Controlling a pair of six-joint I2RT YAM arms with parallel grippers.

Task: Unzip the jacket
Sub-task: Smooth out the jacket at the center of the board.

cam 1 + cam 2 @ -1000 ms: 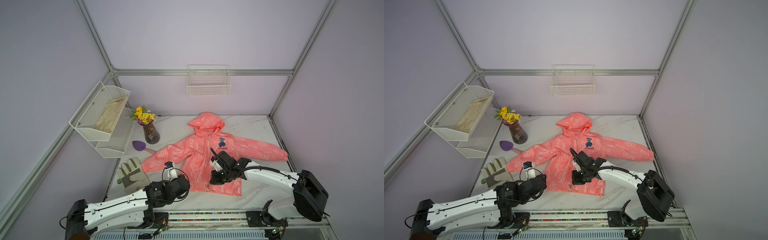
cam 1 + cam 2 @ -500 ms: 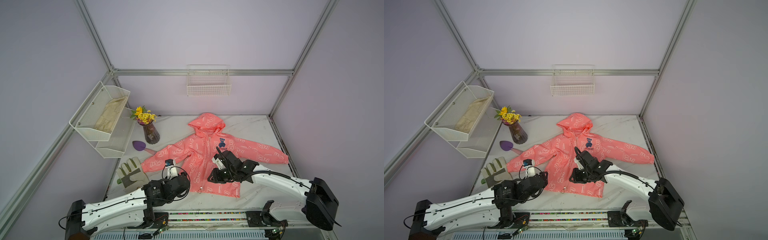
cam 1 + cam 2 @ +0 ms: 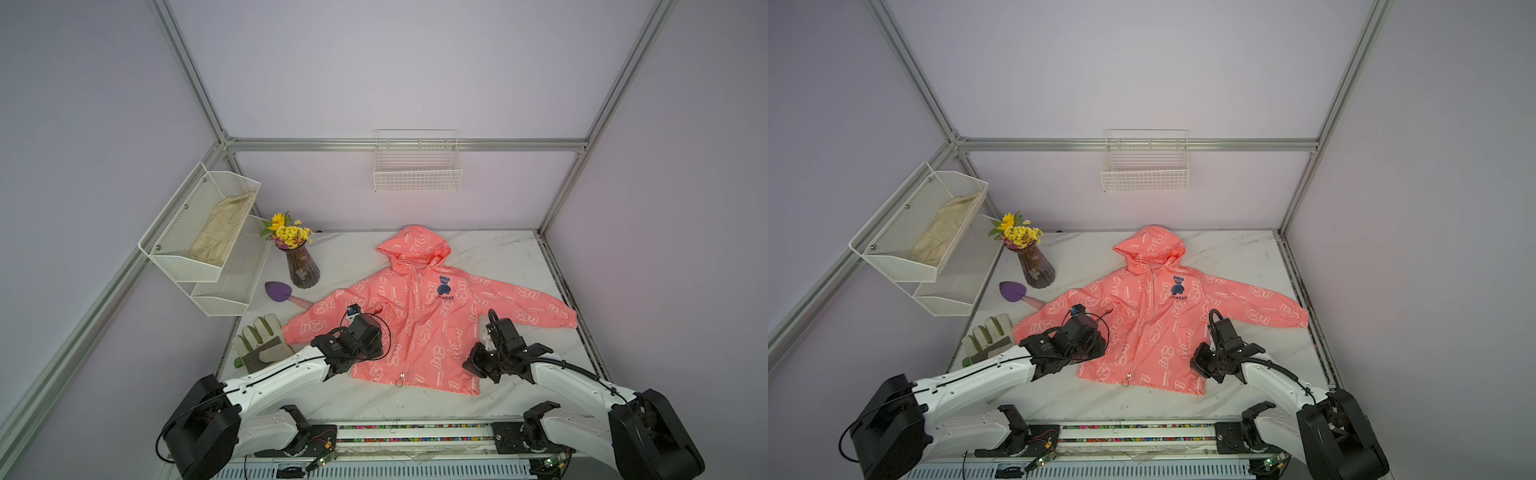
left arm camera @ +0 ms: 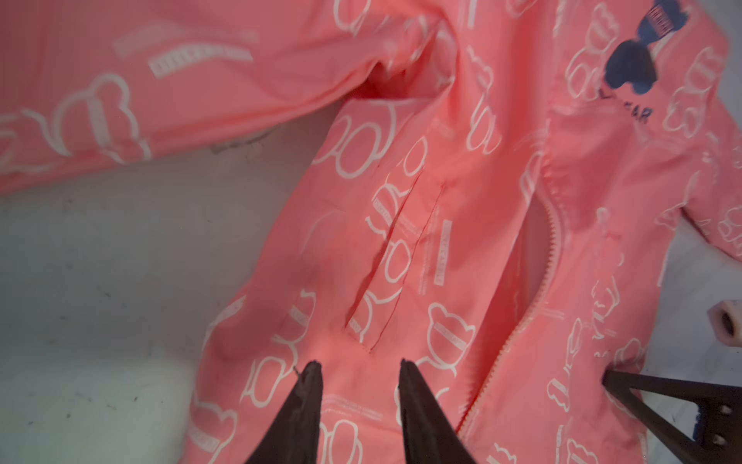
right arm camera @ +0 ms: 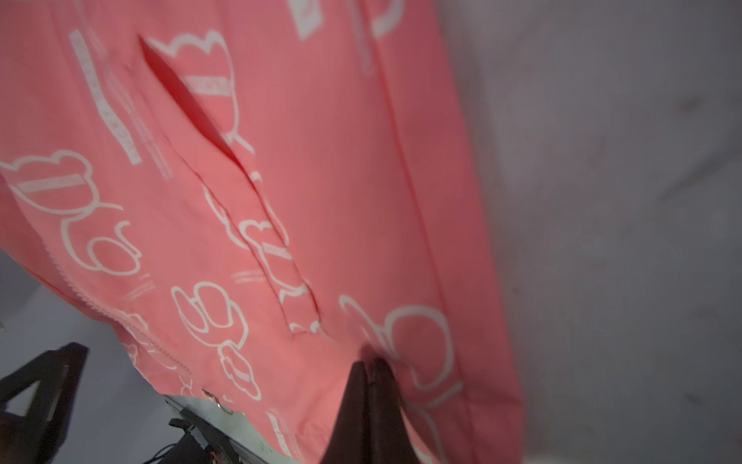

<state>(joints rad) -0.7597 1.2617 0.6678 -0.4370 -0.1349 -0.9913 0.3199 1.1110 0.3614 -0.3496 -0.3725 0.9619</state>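
I should pull the jacket's side edge (image 3: 477, 383) to the right with my right gripper to straighten the zipper's bottom end (image 3: 402, 377), because it lies crooked from the hood, toward my left gripper's side.
The coral-pink jacket (image 3: 432, 332) lies flat on the marble table (image 3: 498, 257), hood to the back, in both top views. Its zipper teeth (image 4: 552, 241) stand parted down the front, and the ring pull (image 3: 401, 377) sits at the bottom hem. My left gripper (image 4: 359, 367) is open just above the jacket's left front panel, below the pocket slit, with only flat fabric under it. Over the right front panel near the hem and side seam, my right gripper (image 5: 369, 363) is shut, tips together; I see nothing held between them. The ring pull (image 5: 217, 399) lies off to its side.
A beige and grey work glove (image 3: 259, 343) lies left of the jacket's sleeve. Behind it are a purple trowel-like thing (image 3: 278, 291) and a vase of yellow flowers (image 3: 301, 266). A white mesh shelf (image 3: 199, 232) hangs on the left wall, a wire basket (image 3: 417, 166) on the back wall.
My right gripper has moved from the middle of the jacket's front out to its right side near the hem. My left gripper has shifted slightly right, onto the left front panel.
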